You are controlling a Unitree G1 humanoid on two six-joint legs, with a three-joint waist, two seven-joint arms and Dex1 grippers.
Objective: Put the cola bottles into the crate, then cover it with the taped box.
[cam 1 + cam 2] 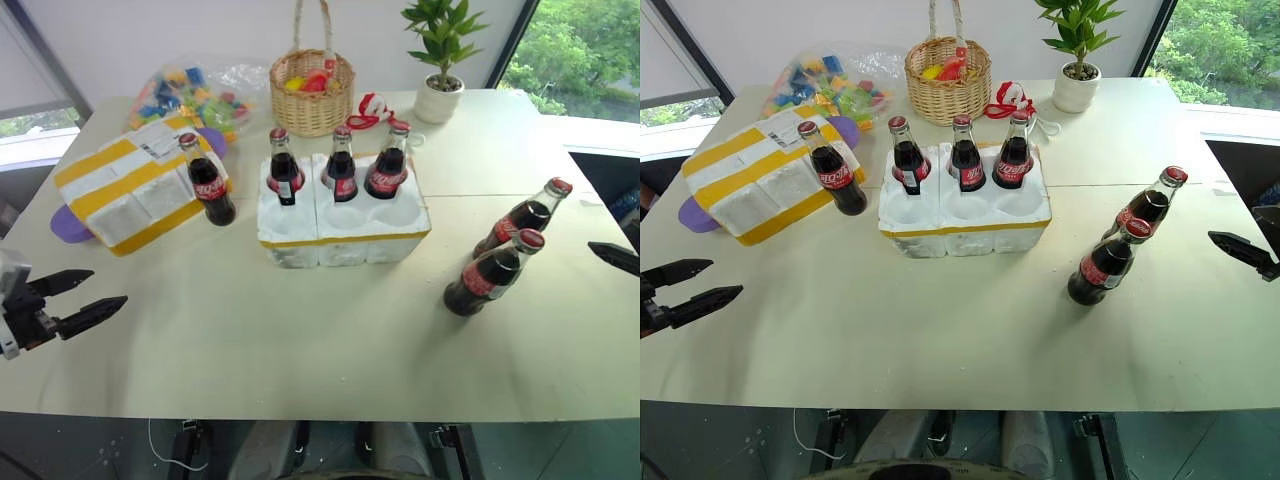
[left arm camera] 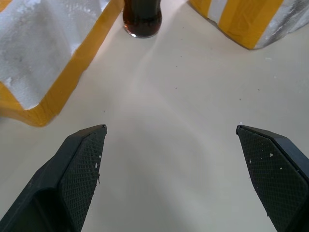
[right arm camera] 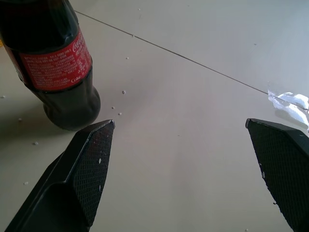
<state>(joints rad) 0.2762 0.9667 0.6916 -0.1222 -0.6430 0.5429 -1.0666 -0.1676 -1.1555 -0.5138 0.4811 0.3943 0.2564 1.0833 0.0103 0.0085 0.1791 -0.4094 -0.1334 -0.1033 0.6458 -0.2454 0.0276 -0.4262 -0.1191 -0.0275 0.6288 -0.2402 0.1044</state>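
The bottles in the back wells [image 1: 342, 182] sit sunk to their labels, so the cola bottle [image 1: 492, 274] will go that deep and stay upright when I lower it.
The white foam crate [image 1: 343, 238] with a yellow band sits mid-table. Three cola bottles [image 1: 285, 168] [image 1: 341, 165] [image 1: 388, 162] stand in its back wells, and the front wells are empty. A single bottle [image 1: 208, 180] stands on the table against the taped box [image 1: 130, 185] at the left. Two more bottles [image 1: 522, 217] [image 1: 492, 273] stand at the right. My left gripper [image 1: 109, 286] hovers open near the table's front left, pointing toward the lone bottle's base [image 2: 141, 19]. My right gripper [image 3: 180, 123] is open at the far right, with one bottle [image 3: 53, 63] just beyond one finger.
A woven basket [image 1: 312, 90], a bag of colourful toys [image 1: 195, 95], a red-and-white trinket [image 1: 375, 108] and a potted plant [image 1: 440, 60] line the back. A purple object [image 1: 68, 225] pokes out under the taped box. Bare tabletop lies in front of the crate.
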